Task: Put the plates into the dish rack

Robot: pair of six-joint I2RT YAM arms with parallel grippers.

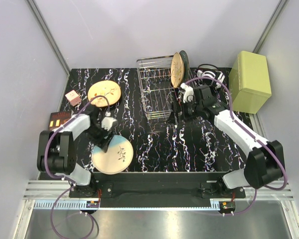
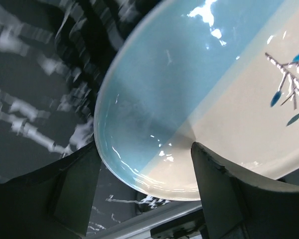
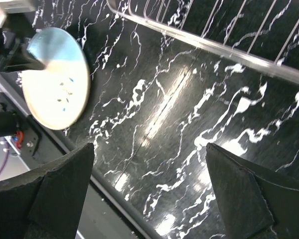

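My right gripper is by the dish rack, far from the cream plate (image 1: 113, 158), which lies flat. Next, my left gripper lifts the plate's rim (image 2: 108, 163) and passes the plate over to it.
A cream plate with a pale blue half and a twig motif (image 1: 113, 154) lies flat at the front left of the table. My left gripper (image 1: 105, 143) is open over its left rim. In the left wrist view one finger (image 2: 219, 189) is over the plate (image 2: 199, 89) and the other finger is off its edge, with my gripper (image 2: 147, 191) straddling the rim. A tan plate (image 1: 104, 92) lies flat behind it. The dish rack (image 1: 157, 94) holds a tan plate (image 1: 177, 69) and the dark teal plate (image 1: 184, 60) on edge at its right end. My right gripper (image 1: 178, 115) is open and empty beside the rack, above bare table (image 3: 149, 184).
A pale green box (image 1: 250, 81) stands at the back right. A small pink box (image 1: 73, 98) and a brown card (image 1: 59, 119) lie at the left edge. The right wrist view shows the rack's wire (image 3: 214, 45), the front-left plate (image 3: 57, 79) and the table's front edge.
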